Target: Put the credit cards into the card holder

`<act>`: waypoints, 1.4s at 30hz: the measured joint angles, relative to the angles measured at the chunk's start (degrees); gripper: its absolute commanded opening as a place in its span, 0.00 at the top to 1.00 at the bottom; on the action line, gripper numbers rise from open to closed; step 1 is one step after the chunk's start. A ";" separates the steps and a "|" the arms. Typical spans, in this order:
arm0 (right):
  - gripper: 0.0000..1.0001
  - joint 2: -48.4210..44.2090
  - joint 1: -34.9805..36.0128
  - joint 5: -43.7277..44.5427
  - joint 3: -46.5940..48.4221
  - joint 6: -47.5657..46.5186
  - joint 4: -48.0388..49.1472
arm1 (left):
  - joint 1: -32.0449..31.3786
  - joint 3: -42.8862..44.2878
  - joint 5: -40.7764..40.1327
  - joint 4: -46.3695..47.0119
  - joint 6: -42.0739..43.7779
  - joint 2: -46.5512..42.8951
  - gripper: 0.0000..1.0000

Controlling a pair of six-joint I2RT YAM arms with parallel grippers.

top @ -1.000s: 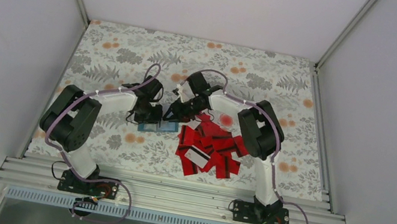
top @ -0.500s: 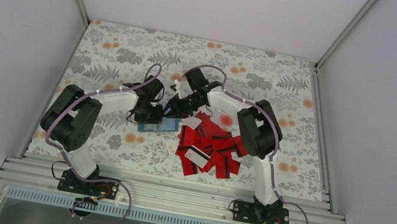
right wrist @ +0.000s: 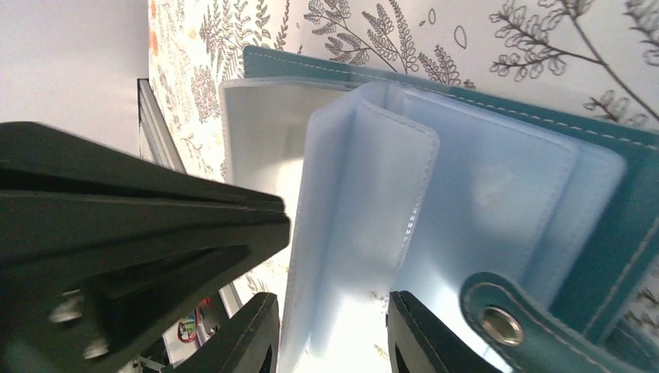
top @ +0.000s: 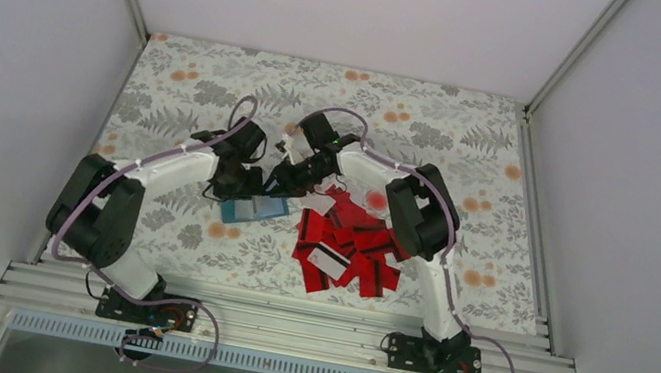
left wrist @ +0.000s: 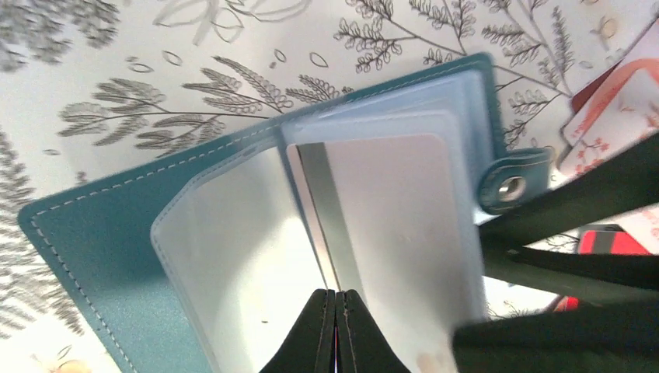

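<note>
I should next move the card holder farther from the heap with my right gripper, because its fingers are around the pocket leaf's edge [left wrist: 329, 276] and there is open table [top: 175, 211] to the left.
The teal card holder [top: 254, 209] lies open on the floral table, left of the heap of red credit cards [top: 352, 246]. My left gripper [top: 242, 192] is over its left half. In the left wrist view that gripper [left wrist: 336, 294] is shut with nothing between its fingers, above the clear pocket leaves [left wrist: 233, 233] of the card holder [left wrist: 93, 256]. My right gripper [top: 281, 181] reaches in from the snap tab [right wrist: 501, 326] side. Its jaws [right wrist: 332, 299] stand apart with a bowed clear leaf [right wrist: 350, 233] between them. I see no card in either gripper.
A white card [top: 319, 203] lies between the holder and the heap. Cards [left wrist: 622, 101] lie just past the snap tab [left wrist: 510, 185]. Metal rails [top: 284, 321] run along the near table edge, with white walls on three sides.
The right gripper has moved left and back over the holder. The left arm's elbow has swung left and the holder has shifted slightly left. A white card now shows beside the holder.
</note>
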 measured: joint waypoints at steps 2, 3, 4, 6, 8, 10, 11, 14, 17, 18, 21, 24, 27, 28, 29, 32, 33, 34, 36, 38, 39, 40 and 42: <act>0.63 1.07 0.39 -0.37 0.87 0.02 -0.13 | 0.48 0.11 -0.48 -1.01 -0.26 -2.03 0.97; 0.63 1.57 0.63 -0.61 1.40 0.04 -0.33 | 0.63 0.11 -0.63 -1.40 -0.37 -2.86 0.97; 0.63 1.95 0.83 -0.85 1.77 0.04 -0.33 | 0.90 0.11 -0.76 -1.88 -0.48 -3.54 0.97; 0.63 2.84 1.42 -1.33 3.13 0.04 -0.50 | 1.42 0.11 -1.14 -2.95 -0.68 -4.79 0.96; 0.63 3.58 2.08 -1.75 4.35 0.09 -0.55 | 2.10 -0.11 -1.33 -3.76 -0.70 -6.32 0.96; 0.63 4.22 2.71 -2.10 5.42 0.17 -0.63 | 3.08 -0.44 -1.38 -4.63 -0.68 -8.11 0.96; 0.62 4.50 3.06 -2.25 6.08 0.24 -0.76 | 3.58 -0.57 -1.40 -5.11 -0.66 -8.94 0.96; 0.62 4.96 4.09 -2.62 7.80 0.57 -0.79 | 5.01 -0.61 -1.49 -6.60 -0.33 -11.02 0.96; 0.61 5.64 5.18 -3.30 10.12 0.96 -1.01 | 6.38 -0.61 -1.53 -7.89 0.55 -12.85 0.96; 0.61 6.03 5.57 -3.54 11.17 1.14 -0.98 | 6.75 -0.61 -1.53 -8.26 0.76 -13.33 0.96; 0.61 7.37 6.95 -4.02 14.05 1.70 -0.98 | 8.02 -0.61 -1.53 -9.77 1.81 -15.04 0.96; 0.60 9.01 8.55 -4.74 16.68 2.21 -0.92 | 9.05 -0.61 -1.62 -11.06 2.62 -16.52 0.96; 0.59 10.78 10.16 -5.79 18.84 2.97 -0.90 | 10.16 -0.61 -1.81 -12.50 3.30 -18.27 0.96; 0.59 11.61 10.80 -6.16 19.82 3.19 -0.92 | 10.43 -0.61 -1.99 -12.94 3.45 -18.84 0.96; 0.59 12.41 11.41 -6.60 20.85 3.41 -0.92 | 10.84 -0.61 -2.34 -13.35 3.58 -19.56 0.96; 0.58 14.93 12.98 -7.69 23.56 4.20 -0.81 | 11.58 -0.59 -3.41 -14.62 3.67 -21.66 0.96; 0.58 15.78 13.55 -8.20 24.39 4.50 -0.68 | 11.76 -0.61 -3.74 -15.06 3.67 -22.45 0.96; 0.58 16.37 13.99 -8.68 24.94 4.81 -0.39 | 11.87 -0.61 -4.00 -15.43 3.67 -23.21 0.96; 0.58 17.09 14.67 -9.31 25.24 5.55 0.59 | 12.11 -0.59 -4.17 -16.26 3.67 -24.81 0.96; 0.57 17.75 15.28 -10.14 25.86 6.73 1.95 | 12.11 -0.59 -4.22 -17.00 3.67 -26.25 0.96; 0.57 17.99 15.50 -10.54 26.10 7.41 2.89 | 12.13 -0.59 -4.48 -17.42 3.69 -26.93 0.96; 0.56 18.12 15.69 -10.95 26.38 8.22 3.76 | 12.31 -0.57 -4.57 -17.77 3.67 -27.52 0.95; 0.57 18.56 15.93 -11.50 27.50 9.60 5.05 | 12.72 -0.35 -5.27 -18.36 3.69 -28.57 0.95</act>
